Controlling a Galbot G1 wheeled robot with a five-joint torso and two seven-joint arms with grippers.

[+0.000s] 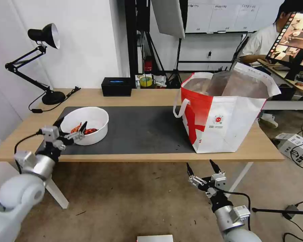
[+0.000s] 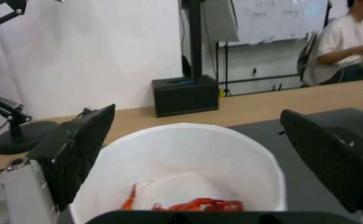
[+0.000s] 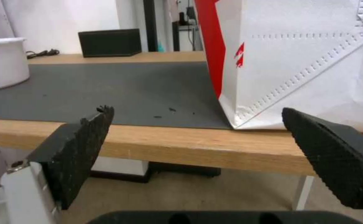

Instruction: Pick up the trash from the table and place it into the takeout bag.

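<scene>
High walls point(image 1: 95, 117) stand around the red crayfish shells point(image 1: 90, 131), so the shells will travel along inside the white bowl, even if it is tilted, when the robot carries it.
The trash in sight is a white round bowl point(image 1: 91, 122) point(image 2: 181, 155) with red crayfish shells point(image 2: 202, 203), standing on the left of the dark grey mat point(image 1: 141, 131) on the table point(image 1: 131, 97). My left gripper point(image 1: 71, 125) point(image 2: 198, 110) is open at the bowl's near left rim, one finger on either side of it, holding nothing. The takeout bag point(image 1: 225, 117) point(image 3: 298, 62) stands open on the table's right end. My right gripper point(image 1: 200, 165) point(image 3: 197, 110) hangs open and empty in front of the table's front edge, near the bag's front corner.
A black rectangular box point(image 1: 116, 86) point(image 2: 186, 95) sits at the table's back edge. A black desk lamp point(image 1: 43, 37) stands on the back left corner. The table's white legs point(image 1: 55, 193) lie below, near both arms. Cables and boxes lie on the floor at the right.
</scene>
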